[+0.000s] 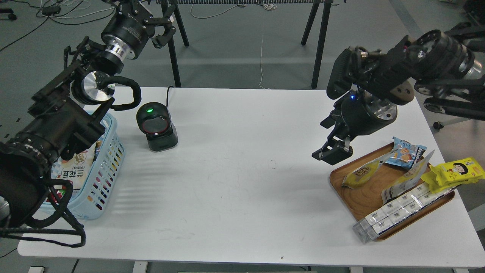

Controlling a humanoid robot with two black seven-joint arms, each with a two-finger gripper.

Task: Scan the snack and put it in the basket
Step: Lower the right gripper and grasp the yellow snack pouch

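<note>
The yellow pouch (363, 175) is standing tilted with its long edge straight (373, 162), so I expect it to stay spread out as I raise it by one edge.
The snack (360, 173), a small yellow pouch with a picture of brown nuts, lies on the left part of the brown wooden tray (350, 197) at the right of the table. My right gripper (328, 138) hangs open and empty above the table, just left of and above the tray, a short way from the snack. The light blue slotted basket (108, 167) stands at the table's left edge with a white packet (77, 168) inside, partly hidden by my left arm. My left gripper (162, 27) is raised beyond the table's far left edge, open and empty.
A black barcode scanner (156, 128) with a green light stands right of the basket. The tray also holds a blue biscuit packet (407, 151), a bright yellow cartoon-face packet (454, 172), a white-backed pouch (405, 182) and a long clear box of small cartons (398, 214). Trestle legs (320, 45) stand behind the table.
</note>
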